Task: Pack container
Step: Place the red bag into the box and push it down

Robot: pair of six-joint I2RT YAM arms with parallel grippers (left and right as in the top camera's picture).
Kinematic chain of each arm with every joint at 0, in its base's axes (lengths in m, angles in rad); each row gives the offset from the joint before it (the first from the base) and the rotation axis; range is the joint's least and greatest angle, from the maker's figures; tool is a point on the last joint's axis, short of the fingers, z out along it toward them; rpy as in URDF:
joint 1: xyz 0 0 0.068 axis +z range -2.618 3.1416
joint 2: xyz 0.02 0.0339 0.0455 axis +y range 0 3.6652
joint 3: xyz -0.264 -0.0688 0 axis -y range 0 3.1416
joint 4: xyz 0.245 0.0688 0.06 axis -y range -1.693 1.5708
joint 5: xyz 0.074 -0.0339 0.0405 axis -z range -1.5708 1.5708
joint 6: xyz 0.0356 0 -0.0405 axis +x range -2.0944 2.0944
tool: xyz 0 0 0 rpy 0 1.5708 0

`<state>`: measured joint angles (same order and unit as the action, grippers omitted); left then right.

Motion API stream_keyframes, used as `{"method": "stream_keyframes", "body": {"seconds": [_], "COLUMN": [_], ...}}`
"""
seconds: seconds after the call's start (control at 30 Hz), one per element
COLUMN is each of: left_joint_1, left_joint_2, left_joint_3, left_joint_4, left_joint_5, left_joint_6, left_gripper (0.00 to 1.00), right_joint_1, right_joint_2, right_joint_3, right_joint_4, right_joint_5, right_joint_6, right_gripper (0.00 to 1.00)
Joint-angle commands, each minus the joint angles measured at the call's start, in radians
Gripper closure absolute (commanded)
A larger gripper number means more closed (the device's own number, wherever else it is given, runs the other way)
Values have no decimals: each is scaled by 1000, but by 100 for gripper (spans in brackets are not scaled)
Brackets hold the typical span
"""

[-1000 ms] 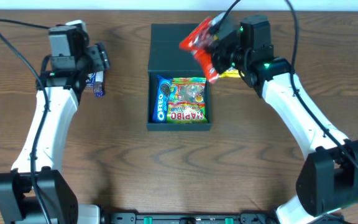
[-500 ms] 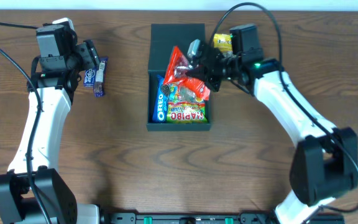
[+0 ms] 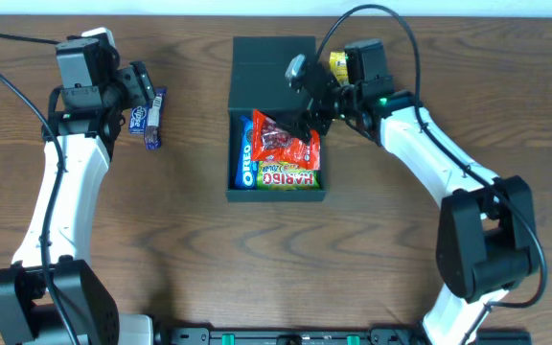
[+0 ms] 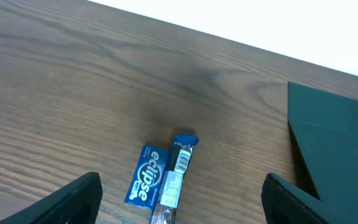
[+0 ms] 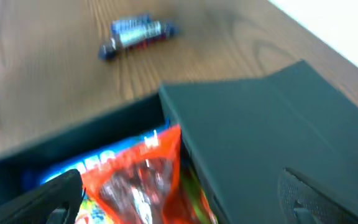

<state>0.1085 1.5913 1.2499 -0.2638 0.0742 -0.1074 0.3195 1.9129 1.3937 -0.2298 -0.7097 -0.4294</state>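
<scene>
I should use my right gripper to straighten the red packet (image 3: pixel 281 142), slanted in the container with one corner at the container's far rim (image 3: pixel 256 112), before getting the yellow packet.
The container (image 3: pixel 239 96) is a dark box in the middle of the table, its flap lid (image 3: pixel 271 59) folded back at the far side. A red snack packet (image 3: pixel 284 144) lies inside on a Haribo bag (image 3: pixel 290 176) and beside a blue Oreo pack (image 3: pixel 245 155). My right gripper (image 3: pixel 301 96) hangs open over the box's far right corner. In the right wrist view the red packet (image 5: pixel 138 182) lies loose below the wide-apart jaws of that gripper (image 5: pixel 179 205). My left gripper (image 4: pixel 182 208) stands open above a blue Eclipse pack (image 4: pixel 146 177) and a wrapped bar (image 4: pixel 176 177), touching neither.
The Eclipse pack and bar (image 3: pixel 151 119) lie on the wood left of the box. A yellow packet (image 3: pixel 338 64) sits behind my right wrist, at the box's far right. The box's lid (image 5: pixel 260 124) fills the right of the right wrist view.
My right gripper swung left over the box and opened, and the red packet dropped from it onto the Haribo bag. My left arm shifted slightly left, then held still.
</scene>
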Motion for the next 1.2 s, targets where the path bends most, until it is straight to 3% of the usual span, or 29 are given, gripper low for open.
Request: {"method": "stream_keyframes", "body": {"seconds": [0.0, 0.03, 0.07, 0.1, 0.4, 0.57, 0.93, 1.17], "left_joint_1": [3, 3, 3, 3, 3, 3, 3, 3], "left_joint_2": [-17, -17, -17, -17, -17, -17, -17, -17], "left_joint_3": [23, 23, 23, 23, 23, 23, 23, 23], "left_joint_4": [3, 2, 3, 3, 3, 3, -1, -1], "left_joint_5": [-3, -3, -3, -3, -3, -3, -3, -3], "left_joint_6": [8, 8, 8, 8, 7, 7, 7, 7], "left_gripper": [17, 17, 17, 17, 17, 17, 17, 16], "right_joint_1": [9, 9, 10, 11, 127, 187, 196, 196], "right_joint_2": [-56, -56, -56, -53, -45, -27, 109, 134], "right_joint_3": [7, 7, 7, 6, 6, 6, 6, 7], "right_joint_4": [29, 32, 24, 11, -94, -99, -128, -145], "right_joint_5": [-134, -167, -183, -172, 254, 369, 459, 653], "right_joint_6": [164, 164, 164, 163, 139, 81, 149, 171], "right_gripper": [6, 36, 83, 99, 99, 99, 99, 99]}}
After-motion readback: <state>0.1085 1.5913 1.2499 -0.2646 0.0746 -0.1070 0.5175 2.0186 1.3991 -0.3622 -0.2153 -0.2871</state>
